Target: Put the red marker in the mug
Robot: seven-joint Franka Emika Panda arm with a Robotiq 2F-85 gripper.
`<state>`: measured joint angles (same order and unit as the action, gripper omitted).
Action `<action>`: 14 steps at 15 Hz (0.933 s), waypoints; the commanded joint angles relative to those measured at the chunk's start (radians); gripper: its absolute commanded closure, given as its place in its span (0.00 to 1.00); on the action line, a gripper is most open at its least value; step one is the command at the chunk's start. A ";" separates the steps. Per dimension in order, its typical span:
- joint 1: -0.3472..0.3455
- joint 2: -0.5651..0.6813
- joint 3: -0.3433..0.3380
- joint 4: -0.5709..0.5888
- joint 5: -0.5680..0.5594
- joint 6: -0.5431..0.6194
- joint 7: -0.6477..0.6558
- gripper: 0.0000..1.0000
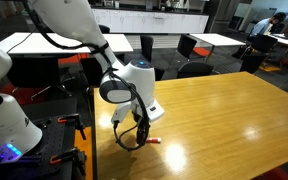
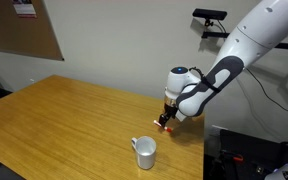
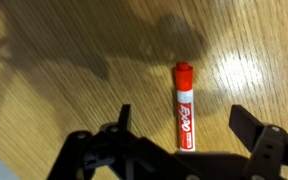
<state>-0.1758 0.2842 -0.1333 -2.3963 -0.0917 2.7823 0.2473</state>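
Observation:
The robot's open fingers are facing each other across the red marker's narrow width, so the gripper should now go down until they are on either side of the marker's body and then close.
The red marker lies flat on the wooden table, red cap pointing away and its near end hidden by the gripper body in the wrist view. My gripper is open, its two fingers on either side of the marker without touching it. In both exterior views the gripper is low over the table, and a bit of the marker shows beside it. The white mug stands upright on the table, well apart from the gripper, handle to the left in that view.
The wooden table extends wide around the gripper; its edge runs close to the gripper. Black chairs and white tables stand beyond. A black cabinet with cables stands beside the table.

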 commanded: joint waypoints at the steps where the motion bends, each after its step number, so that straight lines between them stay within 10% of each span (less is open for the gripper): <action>1: 0.012 0.051 -0.010 0.056 0.043 -0.011 -0.066 0.00; 9: -0.015 0.130 0.021 0.130 0.125 -0.028 -0.186 0.02; 14: -0.022 0.151 0.029 0.156 0.148 -0.033 -0.211 0.48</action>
<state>-0.1785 0.4238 -0.1215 -2.2724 0.0214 2.7798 0.0817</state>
